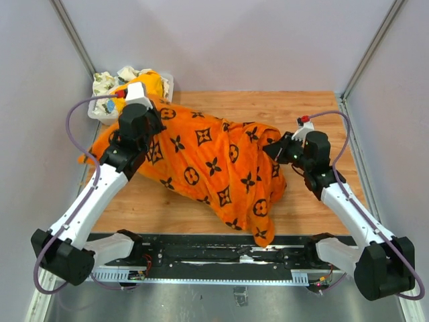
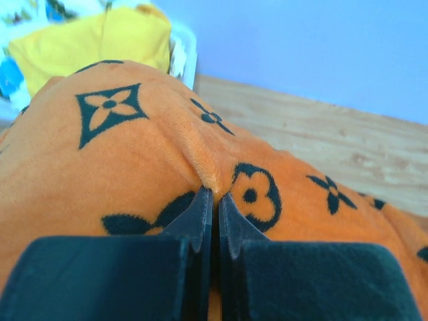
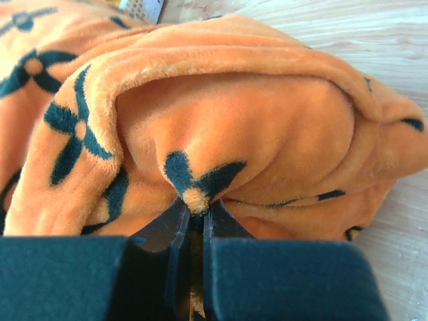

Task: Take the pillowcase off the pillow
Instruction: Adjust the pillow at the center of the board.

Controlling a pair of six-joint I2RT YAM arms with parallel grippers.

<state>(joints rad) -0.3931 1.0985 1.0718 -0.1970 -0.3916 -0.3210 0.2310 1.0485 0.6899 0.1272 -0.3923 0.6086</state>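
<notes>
My right gripper is pinching an outer fold of the pillowcase (image 3: 204, 177) that covers the pillow, so both grippers should let go and spread the pillowcase's loose end (image 1: 249, 182) open.
The orange pillowcase (image 1: 208, 161) with black flower and circle motifs lies bulging across the wooden table; the white pillow is hidden inside it. My left gripper (image 1: 149, 119) is at its back edge, left of the middle, shut on a pinched fold of the pillowcase (image 2: 212, 175), jaws nearly together (image 2: 215, 198). My right gripper (image 1: 273, 151) is at the case's right end, shut on a small fold of the pillowcase (image 3: 267, 120) at a black flower motif, fingertips (image 3: 194, 212) nipping the fabric.
A white bin (image 1: 106, 114) with a plain yellow cloth (image 1: 153, 82) and crumpled white items stands at the back left, just behind my left gripper; it shows in the left wrist view (image 2: 100, 40). Grey walls enclose the table (image 1: 268, 107). A black rail (image 1: 214, 255) runs along the front.
</notes>
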